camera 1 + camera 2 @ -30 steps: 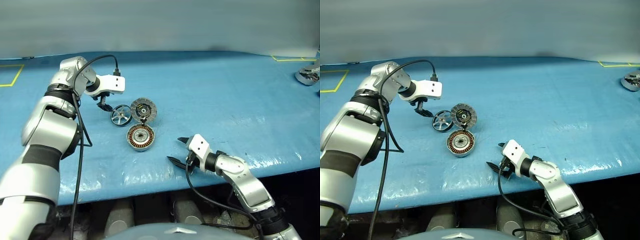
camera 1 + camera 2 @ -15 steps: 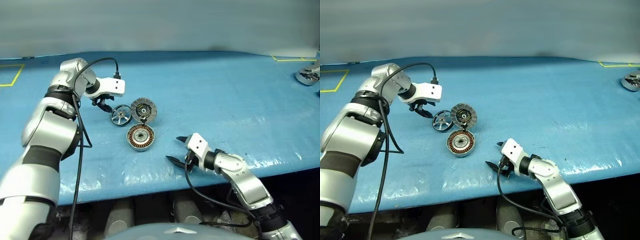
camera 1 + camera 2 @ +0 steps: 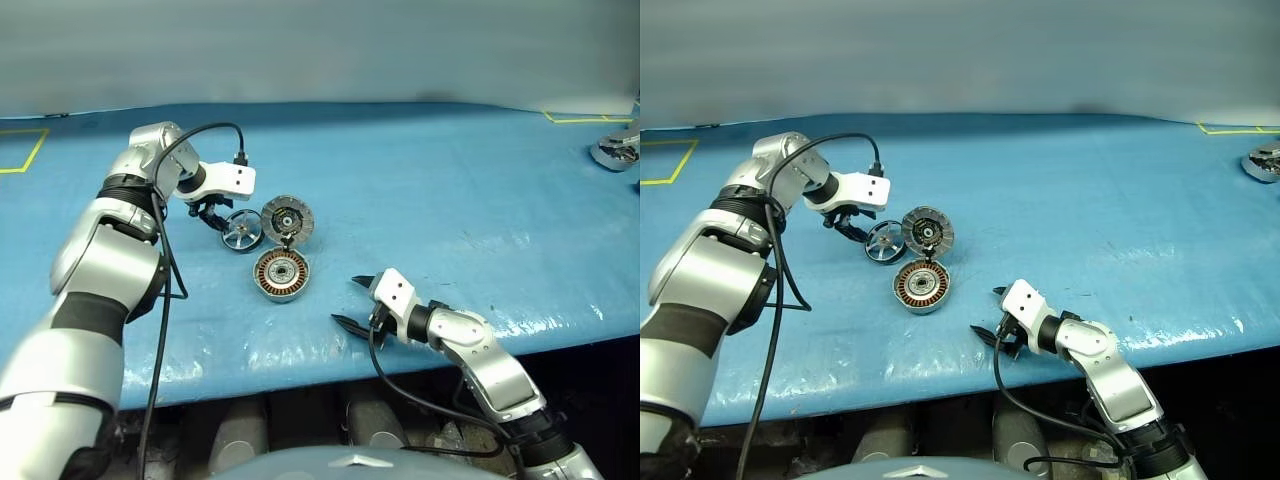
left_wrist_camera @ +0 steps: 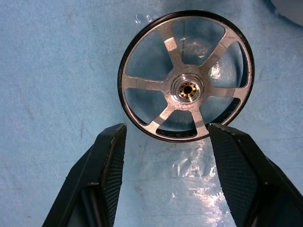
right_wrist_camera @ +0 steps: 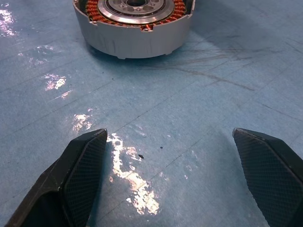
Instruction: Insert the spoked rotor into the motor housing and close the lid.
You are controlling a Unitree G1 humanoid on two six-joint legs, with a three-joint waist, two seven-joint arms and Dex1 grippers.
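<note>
I expect the copper windings to stay in view through the spoked rotor (image 3: 242,231) when I lower it into the motor housing, because wide gaps (image 4: 150,57) show between its spokes.
The spoked rotor (image 3: 242,230) lies flat on the blue table, a dark rim with silver spokes (image 4: 186,88). My left gripper (image 3: 212,214) hangs just beside and above it, pointing down. It is open, with its fingers (image 4: 111,156) standing narrower than the rim and holding nothing. The motor housing (image 3: 280,273) sits just in front of the rotor, its copper windings showing (image 5: 135,28). Its lid (image 3: 288,218) stands tilted open behind it. My right gripper (image 3: 347,300) rests near the table's front edge, wide open and empty, pointing at the housing.
Another metal part (image 3: 612,150) lies at the far right edge of the table. Yellow tape (image 3: 28,150) marks the far left corner. The table's front edge (image 3: 300,365) runs just below my right gripper.
My left wrist has edged slightly towards the rotor and its fingers have narrowed a little. The right arm has stayed still.
</note>
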